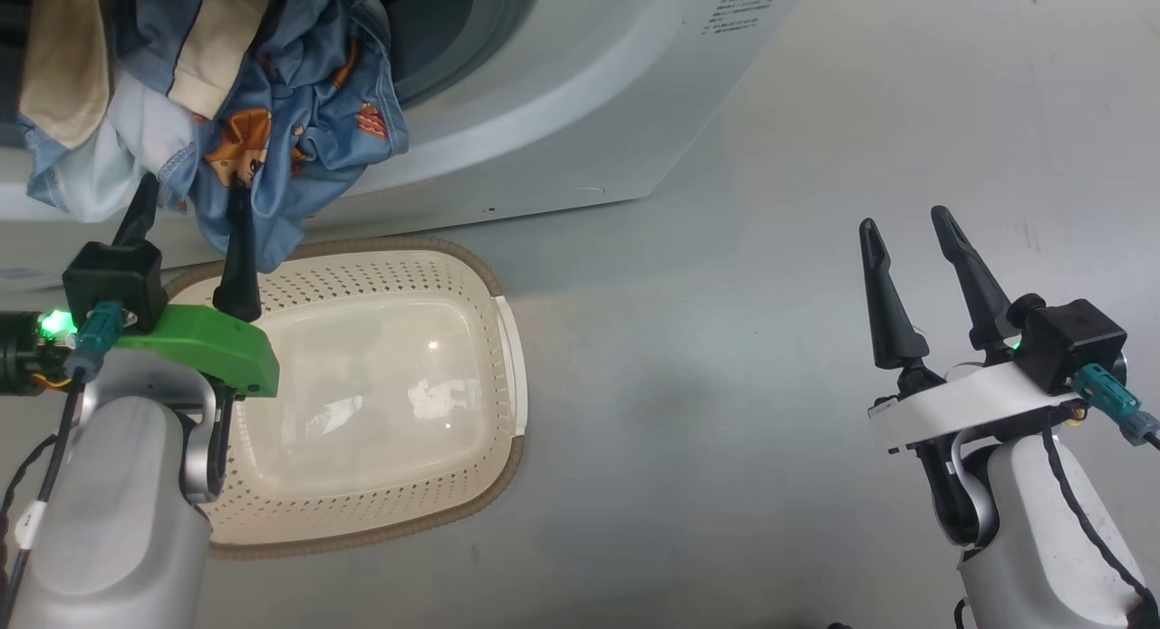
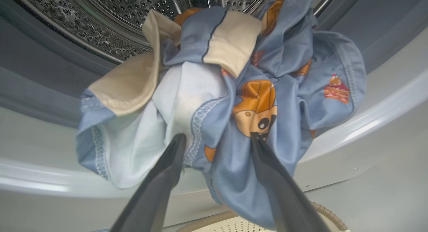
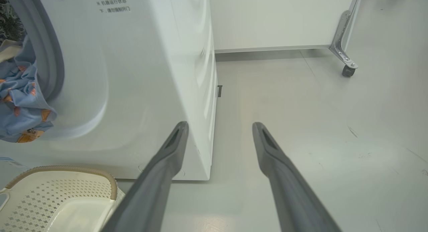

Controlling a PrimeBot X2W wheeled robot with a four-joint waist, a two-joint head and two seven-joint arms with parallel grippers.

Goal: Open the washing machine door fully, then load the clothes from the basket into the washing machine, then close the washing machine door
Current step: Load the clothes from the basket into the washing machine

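Note:
I expect the cloth's hanging end [image 1: 274, 233] to follow the light-blue clothes into the drum when I push them in, because the cloth lies bunched together [image 1: 291, 138] over the drum's rim.
The light-blue printed clothes [image 1: 272, 94] with cream pieces hang in a bunch over the lower lip of the washing machine [image 1: 562, 94], half in the steel drum [image 2: 110, 21] and half outside. My left gripper [image 1: 188, 214] stands open right below the bunch, its fingertips [image 2: 179, 141] against the hanging cloth [image 2: 254, 105]. The cream basket [image 1: 494, 339] sits on the floor under the opening with nothing in it. My right gripper [image 1: 904, 223] hangs open over bare floor to the right, holding nothing. The washing machine door is out of view.
The washer's white side panel [image 3: 150, 75] stands just left of my right gripper [image 3: 219, 125]. Behind it is a white panel on a metal bracket with a caster [image 3: 347, 71]. Grey floor [image 1: 770, 384] stretches right of the basket [image 3: 60, 192].

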